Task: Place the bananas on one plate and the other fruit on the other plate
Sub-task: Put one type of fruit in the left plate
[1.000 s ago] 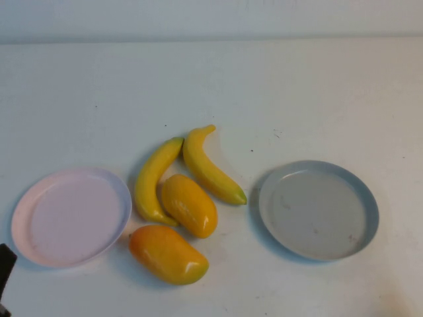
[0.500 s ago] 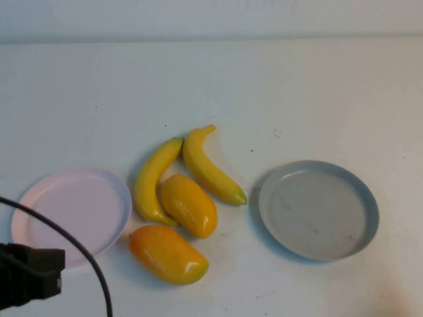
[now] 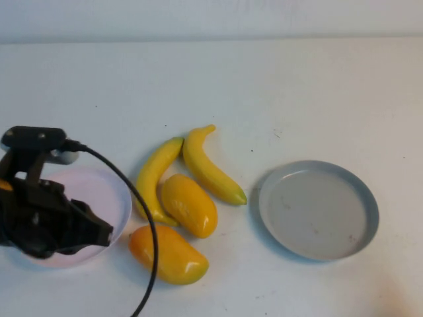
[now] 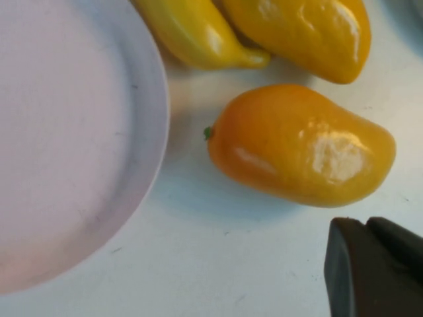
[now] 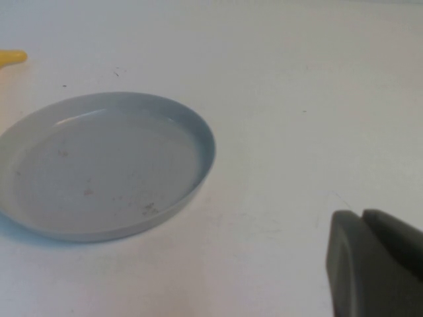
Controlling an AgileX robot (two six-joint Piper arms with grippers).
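The near mango (image 3: 169, 256) lies lengthwise across the fingers of my left gripper, so I should turn my left gripper and reach one finger into the gap (image 3: 184, 236) beside the other mango.
Two bananas (image 3: 153, 181) (image 3: 208, 168) and two mango-like fruits (image 3: 190, 205) (image 3: 168, 253) lie together mid-table, between the pale pink plate (image 3: 114, 198) on the left and the grey-blue plate (image 3: 369, 211) on the right. Both plates hold nothing. My left gripper (image 3: 98, 231) hovers over the pink plate, its tip just left of the near mango. In the left wrist view the left gripper (image 4: 367, 223) is shut and empty beside that mango (image 4: 301, 145), with the pink plate (image 4: 66, 132) alongside. My right gripper (image 5: 363, 214) is shut and empty, near the grey-blue plate (image 5: 205, 145), and out of the high view.
The left arm's black cable (image 3: 142, 218) loops across the pink plate's edge and past the near mango. A banana tip (image 5: 12, 57) shows in the right wrist view. The white table (image 3: 297, 92) extends behind the fruit.
My left arm has come down and in from the lower left corner, moving forward over the pink plate toward the near mango. The fruit and plates have not moved.
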